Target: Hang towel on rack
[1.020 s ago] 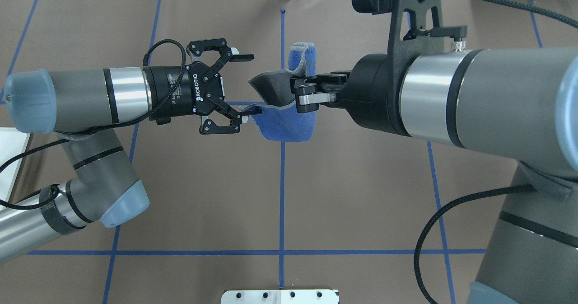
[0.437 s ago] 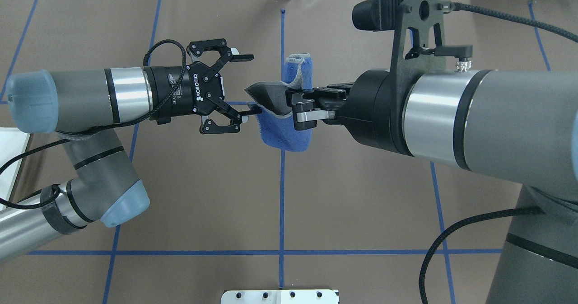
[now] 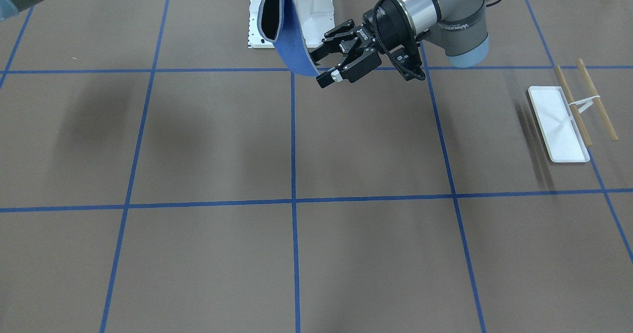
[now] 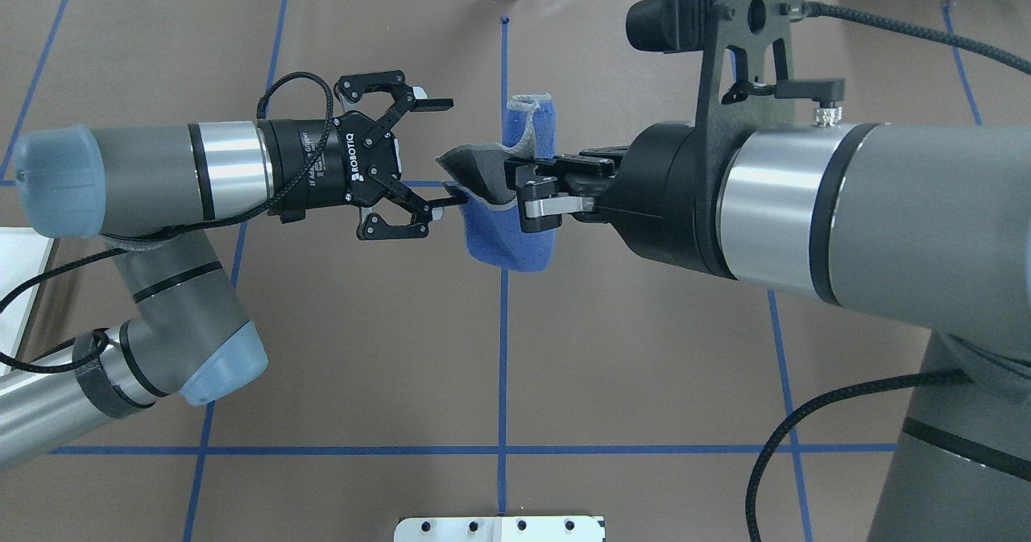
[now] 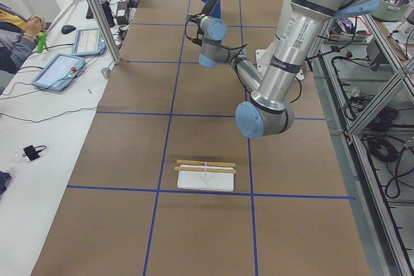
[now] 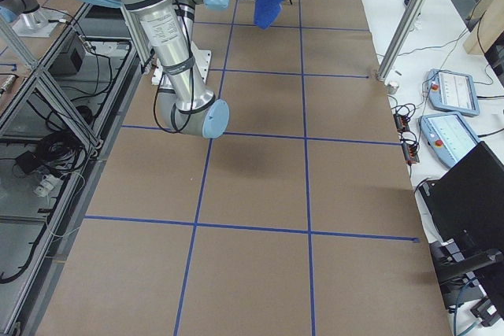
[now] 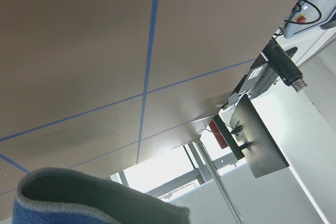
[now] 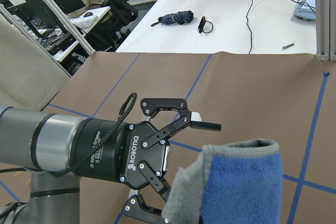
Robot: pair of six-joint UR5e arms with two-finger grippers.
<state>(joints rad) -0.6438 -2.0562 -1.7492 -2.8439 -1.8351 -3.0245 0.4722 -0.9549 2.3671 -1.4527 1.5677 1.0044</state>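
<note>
The blue towel (image 3: 293,43) will reach over both wooden bars and hang down past them when the robot lays it across, because it bends in a smooth curve (image 3: 270,13).
The blue towel (image 4: 507,240) hangs in the air over the table's middle, its grey reverse (image 4: 477,173) folded up on top. My right gripper (image 4: 523,196) is shut on its upper edge. My left gripper (image 4: 443,153) is open and faces it from the left. The towel's grey corner reaches between its fingers, and the lower finger (image 4: 451,201) touches the edge. The front view shows the towel (image 3: 292,51) beside the open left gripper (image 3: 320,69). The rack (image 3: 561,127) stands far off on my left side, its two wooden bars (image 3: 596,98) bare. It also shows in the exterior left view (image 5: 206,176).
The white bolted pedestal (image 3: 316,6) is at the robot's base behind the towel, and its edge shows in the overhead view (image 4: 499,526). Brown table paper with blue tape lines (image 3: 293,174) spreads around. Operators' desks with tablets (image 5: 61,69) lie beyond the far edge.
My right gripper has carried the towel a little to the left, so its grey corner lies between the left gripper's open fingers. The left arm has hardly moved.
</note>
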